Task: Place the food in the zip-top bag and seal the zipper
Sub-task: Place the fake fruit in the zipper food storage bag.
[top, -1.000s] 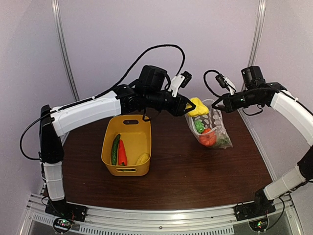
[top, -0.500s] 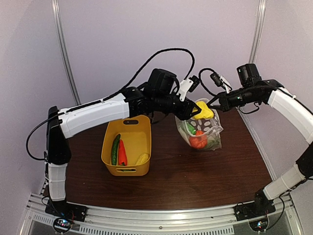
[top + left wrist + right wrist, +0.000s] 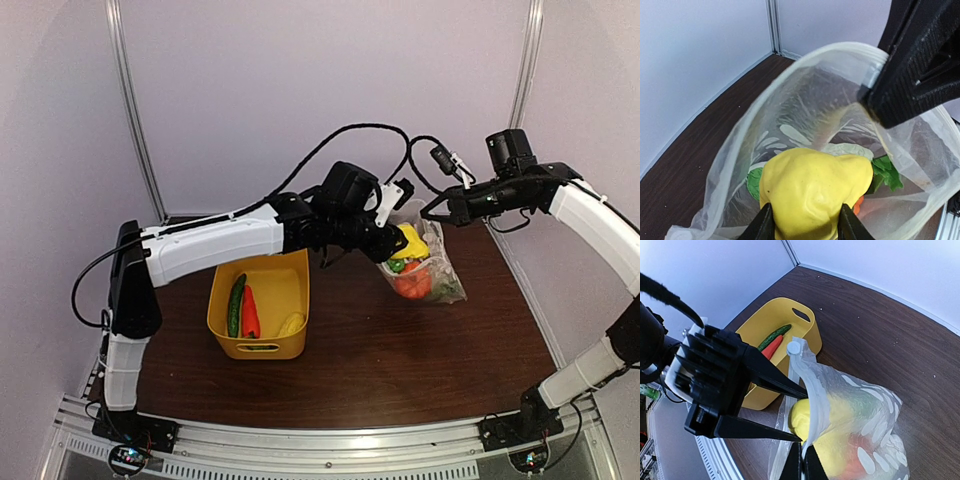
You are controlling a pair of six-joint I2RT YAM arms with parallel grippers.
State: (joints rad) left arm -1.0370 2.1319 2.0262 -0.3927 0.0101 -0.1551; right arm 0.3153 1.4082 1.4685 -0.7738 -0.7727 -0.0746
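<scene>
The yellow food piece (image 3: 411, 241) is inside the bag's open rim, so the robot's left gripper should go on pushing it deeper until it gets to the orange food (image 3: 412, 285), and then let go.
The zip-top bag (image 3: 428, 275) hangs open at the back right, holding red, green and orange food. My right gripper (image 3: 429, 212) (image 3: 803, 461) is shut on the bag's rim, pinching the zipper (image 3: 816, 390) strip below its white slider (image 3: 793, 347). My left gripper (image 3: 393, 240) (image 3: 806, 222) is shut on a yellow food piece (image 3: 815, 190) (image 3: 801, 417), which sits inside the bag's mouth (image 3: 840, 50). Green leafy pieces (image 3: 887, 172) lie beneath it. A green cucumber (image 3: 236, 304), a red-orange carrot (image 3: 250, 313) and a yellow piece (image 3: 292, 324) lie in the yellow tub (image 3: 270, 270).
The yellow tub stands left of the bag on the dark wood table (image 3: 380, 360). White walls with metal corner strips (image 3: 135, 110) close in the back and sides. The left arm stretches over the tub's back edge.
My left arm has carried the yellow piece rightward and down into the bag's mouth. The bag has swung a little. The right gripper has kept its hold on the rim.
</scene>
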